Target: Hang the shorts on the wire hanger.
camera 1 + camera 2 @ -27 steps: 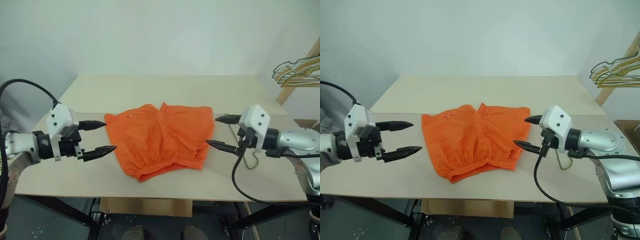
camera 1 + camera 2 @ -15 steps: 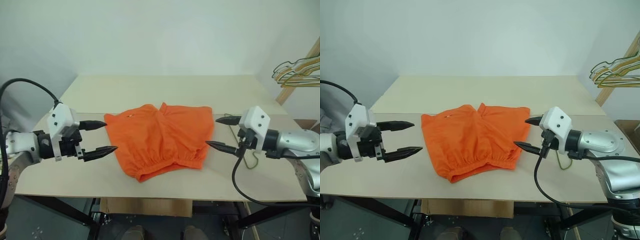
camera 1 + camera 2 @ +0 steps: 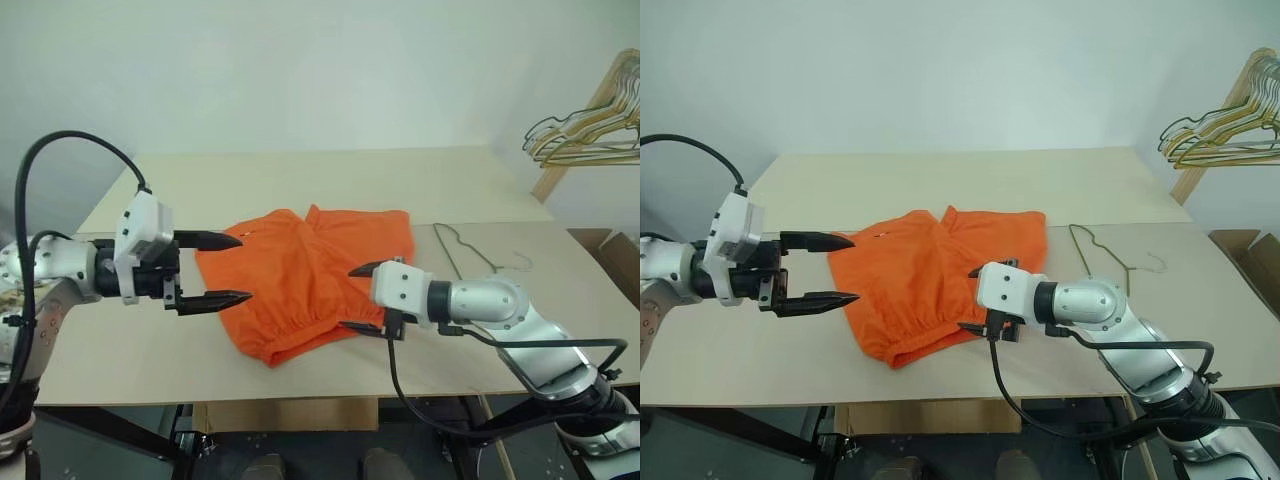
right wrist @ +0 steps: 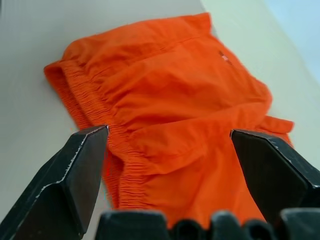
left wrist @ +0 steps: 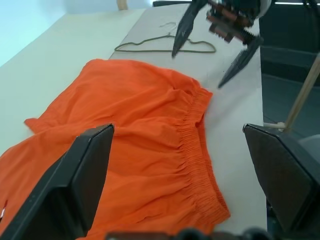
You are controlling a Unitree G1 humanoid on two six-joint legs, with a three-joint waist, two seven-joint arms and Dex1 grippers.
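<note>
The gathered waistband [image 3: 308, 341] shows loose ruffles, so I expect the orange shorts [image 3: 298, 270] to pucker where I grip them and turn around after the grip when I pull.
The orange shorts [image 3: 300, 275] lie flat on the table, gathered waistband [image 3: 312, 335] toward the near edge. My left gripper [image 3: 243, 268] is open, its fingertips reaching over the shorts' left edge. My right gripper [image 3: 347, 298] is open at the right end of the waistband, pointing left, nothing between its fingers. The thin wire hanger [image 3: 468, 256] lies flat on the table to the right of the shorts, behind my right arm. In the left wrist view the shorts [image 5: 135, 145] spread ahead with the wire hanger [image 5: 165, 46] and the right gripper [image 5: 215, 50] beyond.
A bunch of gold and green hangers [image 3: 585, 135] hangs on a wooden stand at the far right. The tan table [image 3: 330, 180] extends bare behind the shorts; its front edge runs just below the waistband. A cardboard box [image 3: 610, 250] stands right of the table.
Both arms have closed in on the shorts: the right gripper swung left to the waistband's right end, uncovering the wire hanger, and the left gripper moved right over the left edge. The camera view shifted too.
</note>
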